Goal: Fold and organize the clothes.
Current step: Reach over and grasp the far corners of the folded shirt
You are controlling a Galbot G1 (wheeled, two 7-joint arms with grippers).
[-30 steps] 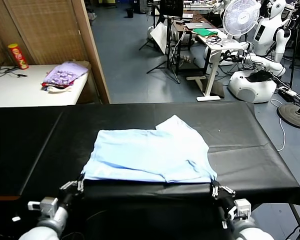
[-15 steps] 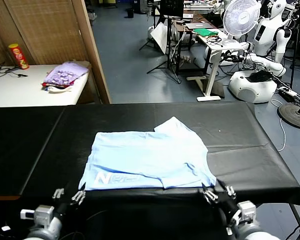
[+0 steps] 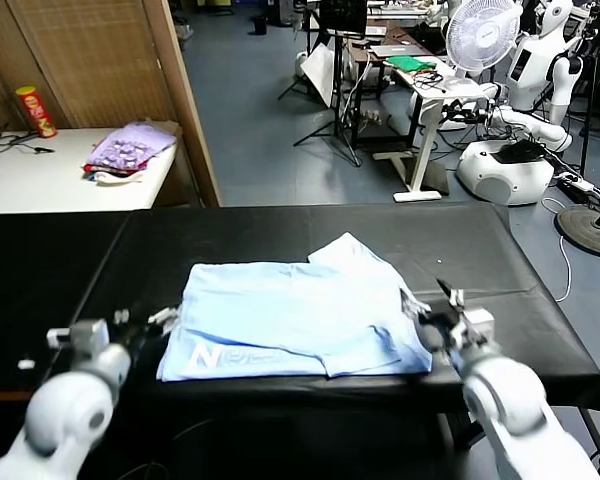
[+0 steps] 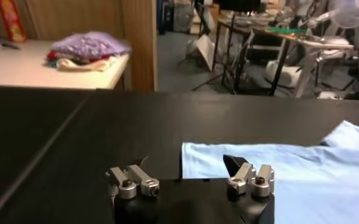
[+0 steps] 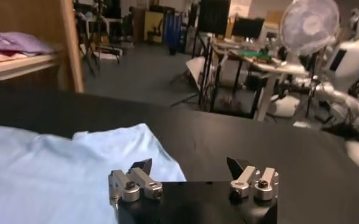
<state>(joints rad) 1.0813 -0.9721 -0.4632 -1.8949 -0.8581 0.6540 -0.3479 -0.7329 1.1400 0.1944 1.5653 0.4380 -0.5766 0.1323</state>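
My gripper will pull the flap (image 3: pixel 350 250) and the T-shirt's far edge (image 3: pixel 250 265) toward me together. The flap is limp and sticks out past that edge, so it will fold in with it.
The clothes are one pale sky-blue T-shirt (image 3: pixel 295 318) lying folded on the black table (image 3: pixel 70 260), with white print showing near its front left corner. My left gripper (image 3: pixel 145 320) hovers over the shirt's left edge, open and empty. In the left wrist view the shirt's left edge lies between the gripper's fingertips, the right one over the shirt (image 4: pixel 301 176). My right gripper (image 3: pixel 435 305) sits at the shirt's right edge, also open and empty. The right wrist view shows that gripper (image 5: pixel 190 165) with one fingertip over the blue fabric (image 5: pixel 45 170).
A purple patterned cloth pile (image 3: pixel 130 150) and a red can (image 3: pixel 36 112) rest on the white side table (image 3: pixel 40 185) at the back left. A wooden partition (image 3: pixel 180 90) stands behind. Desks, a fan (image 3: pixel 480 35) and another robot (image 3: pixel 540 70) are beyond the table.
Both grippers let go of the shirt's front hem and opened. The hem settled flat with the white print showing. Both arms rose from the table's front edge to the shirt's sides.
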